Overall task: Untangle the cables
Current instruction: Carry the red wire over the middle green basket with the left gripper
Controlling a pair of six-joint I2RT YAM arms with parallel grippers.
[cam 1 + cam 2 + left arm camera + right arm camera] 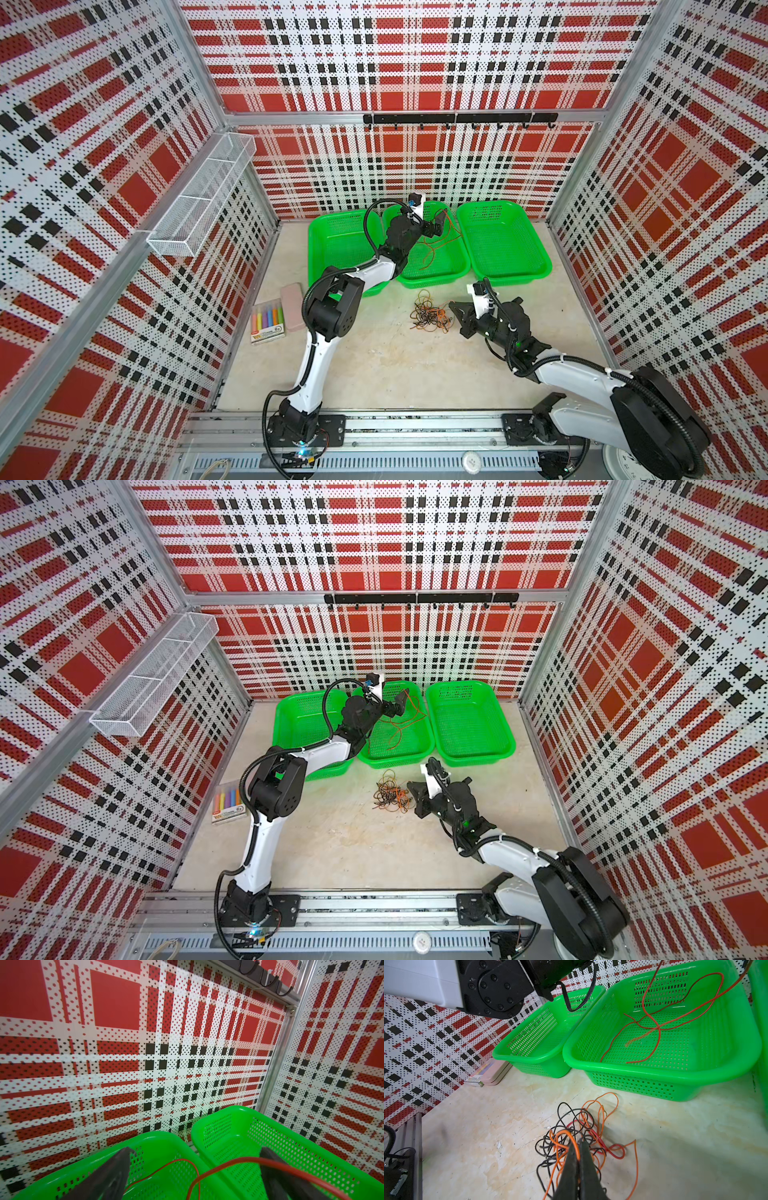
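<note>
Next, my open left gripper pulls back to let the red cable (240, 1159) slip off into the middle basket (444, 262), because the cable lies across one of the gripper's fingers.
A tangle of black, red and orange cables (430, 316) (390, 796) (571, 1136) lies on the table in front of the baskets. My right gripper (455, 309) (413, 791) (578, 1144) sits at the tangle's right edge, shut on an orange cable loop. My left gripper (436, 226) (399, 704) (195, 1150) hangs open above the middle green basket (432, 280) (654, 1076). A long red cable (436, 249) (239, 1161) (652, 1020) lies across one of its fingers (274, 1167), ungripped, and loops down into that basket.
Green baskets stand to the left (332, 249) and right (503, 241) of the middle one along the back wall. A marker box (268, 320) and a pink case (293, 305) lie by the left wall. A wire shelf (199, 199) and a hook rail (457, 118) hang on the walls.
</note>
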